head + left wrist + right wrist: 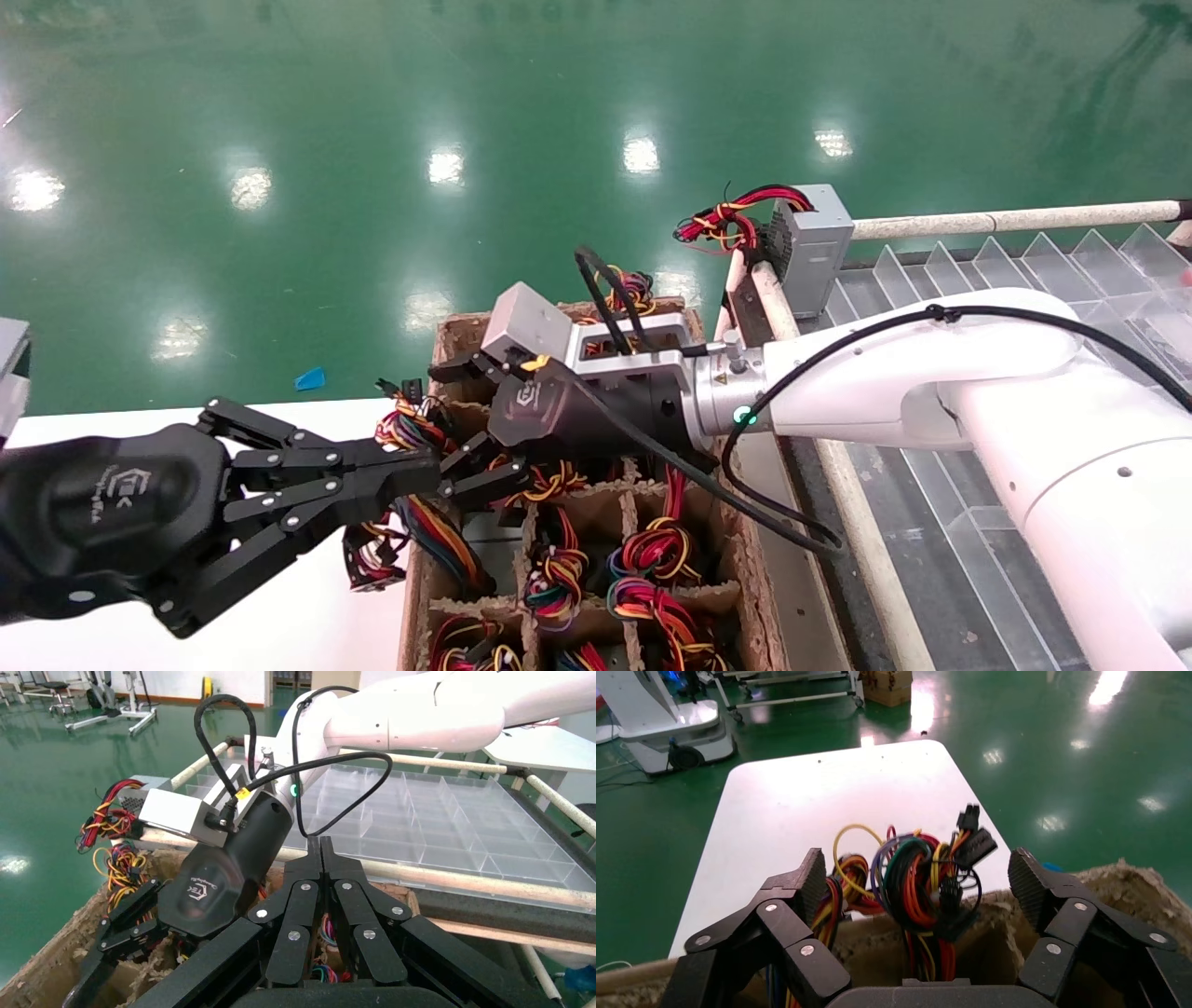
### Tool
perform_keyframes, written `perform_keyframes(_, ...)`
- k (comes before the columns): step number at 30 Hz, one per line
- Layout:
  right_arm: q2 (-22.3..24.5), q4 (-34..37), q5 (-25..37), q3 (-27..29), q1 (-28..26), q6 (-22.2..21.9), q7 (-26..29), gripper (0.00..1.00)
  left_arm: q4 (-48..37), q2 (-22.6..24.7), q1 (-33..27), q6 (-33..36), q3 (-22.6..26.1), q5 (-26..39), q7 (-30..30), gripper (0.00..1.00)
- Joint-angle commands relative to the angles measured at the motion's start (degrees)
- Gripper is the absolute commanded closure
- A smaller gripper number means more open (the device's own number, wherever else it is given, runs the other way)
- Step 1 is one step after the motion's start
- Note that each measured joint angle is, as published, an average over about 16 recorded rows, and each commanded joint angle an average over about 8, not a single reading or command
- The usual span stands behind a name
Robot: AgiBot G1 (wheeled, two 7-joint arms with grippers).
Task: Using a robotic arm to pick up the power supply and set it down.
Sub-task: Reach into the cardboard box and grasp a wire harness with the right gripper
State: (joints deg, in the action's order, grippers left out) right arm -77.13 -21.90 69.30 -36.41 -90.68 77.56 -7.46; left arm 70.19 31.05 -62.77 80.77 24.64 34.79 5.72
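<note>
I expect a hidden power supply to come up hanging when I lift the bundle (pixel 413 420), because the wire bundle's wires go down into a crate cell (pixel 931 957).
The power supply (pixel 815 242) is a grey metal box with a perforated side (pixel 133 797) and red, yellow and orange wires (pixel 722 224). It stands upright on the far corner of the rack, apart from both grippers. My right gripper (pixel 447 424) reaches left over the far end of the cardboard crate (pixel 740 559), well short of the box. It is open (pixel 919 874), and a coloured wire bundle with black plugs (pixel 916 881) sits between its fingers. My left gripper (pixel 433 466) is shut (pixel 321 843) with nothing in it, its tips close to the right gripper's lower finger.
The crate's cells hold several coiled wire bundles (pixel 652 550). A rack of clear plastic dividers (pixel 978 270) with pale tube rails (pixel 1006 222) lies on the right. A white table (pixel 307 606) is on the left, and shiny green floor lies beyond it.
</note>
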Motion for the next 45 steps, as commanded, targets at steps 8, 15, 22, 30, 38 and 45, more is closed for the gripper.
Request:
perform_keyframes(8, -0.4, 2.8, -1.0, -1.9, -0.8, -0.2, -1.6, 1.0, 0.0, 0.0, 0.0, 0.0, 0.0, 0.0, 0.0, 1.0)
perform_keyframes(15, -0.3, 3.3, -1.3, -3.7, -1.3, -0.7, -2.8, 1.0, 0.0, 0.0, 0.0, 0.0, 0.0, 0.0, 0.0, 1.0)
perform_keyframes(22, -0.3, 3.7, -2.0, -5.1, -1.6, -1.0, -3.8, 1.0, 0.0, 0.0, 0.0, 0.0, 0.0, 0.0, 0.0, 1.0)
perform_keyframes(30, 0.0, 3.8, -2.5, -6.4, -2.5, -0.7, -4.8, 1.0, 0.0, 0.0, 0.0, 0.0, 0.0, 0.0, 0.0, 1.0)
perform_keyframes(38, 0.8, 4.5, -3.2, -6.7, -4.2, -0.3, -5.4, 1.0, 0.0, 0.0, 0.0, 0.0, 0.0, 0.0, 0.0, 1.0)
perform_keyframes(45, 2.4, 5.1, -5.2, -5.5, -5.7, 1.1, -5.5, 1.0, 0.0, 0.0, 0.0, 0.0, 0.0, 0.0, 0.0, 1.0)
